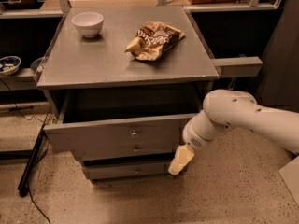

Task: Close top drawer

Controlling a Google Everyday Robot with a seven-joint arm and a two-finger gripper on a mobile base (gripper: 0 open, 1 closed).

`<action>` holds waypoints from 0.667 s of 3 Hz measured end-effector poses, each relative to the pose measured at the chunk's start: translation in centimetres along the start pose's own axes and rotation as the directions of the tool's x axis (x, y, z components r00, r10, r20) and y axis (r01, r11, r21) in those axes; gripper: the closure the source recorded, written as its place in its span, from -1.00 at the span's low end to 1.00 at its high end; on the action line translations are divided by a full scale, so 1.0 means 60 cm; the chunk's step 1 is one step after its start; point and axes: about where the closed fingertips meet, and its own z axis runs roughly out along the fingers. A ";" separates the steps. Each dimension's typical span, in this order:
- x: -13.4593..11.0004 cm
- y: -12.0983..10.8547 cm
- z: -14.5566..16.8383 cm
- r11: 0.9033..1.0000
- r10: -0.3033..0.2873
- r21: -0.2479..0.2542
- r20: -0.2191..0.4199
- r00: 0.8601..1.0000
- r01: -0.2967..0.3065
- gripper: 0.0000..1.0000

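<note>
The fingers of the robot's gripper hang low next to the lower drawers (pixel 160 163), so next the gripper goes up to the top drawer's front panel (pixel 168 132) and pushes that panel in.
The top drawer (pixel 112 136) of the grey cabinet stands partly pulled out, its dark inside showing under the table top. Its long front panel carries a small round knob (pixel 134 134) at the centre. My gripper (pixel 181 160), pale yellow on a white arm (pixel 233 115) reaching in from the right, hangs pointing down at the right end of the drawer fronts. It sits just below the top drawer's front panel, beside the lower drawers. Whether it touches the panel does not show.
On the grey table top (pixel 93 64) lie a white bowl (pixel 88 23) and a crumpled chip bag (pixel 154 40). Two lower drawer fronts (pixel 135 169) sit below. A dark shelf with a small bowl (pixel 8 64) is at the left, and cables (pixel 28 171) lie on the speckled floor.
</note>
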 end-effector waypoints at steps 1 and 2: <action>0.000 0.000 0.000 1.000 0.000 0.000 0.000 1.000 0.000 -1.00; 0.000 0.000 0.000 1.000 0.000 0.000 0.000 1.000 0.000 -0.64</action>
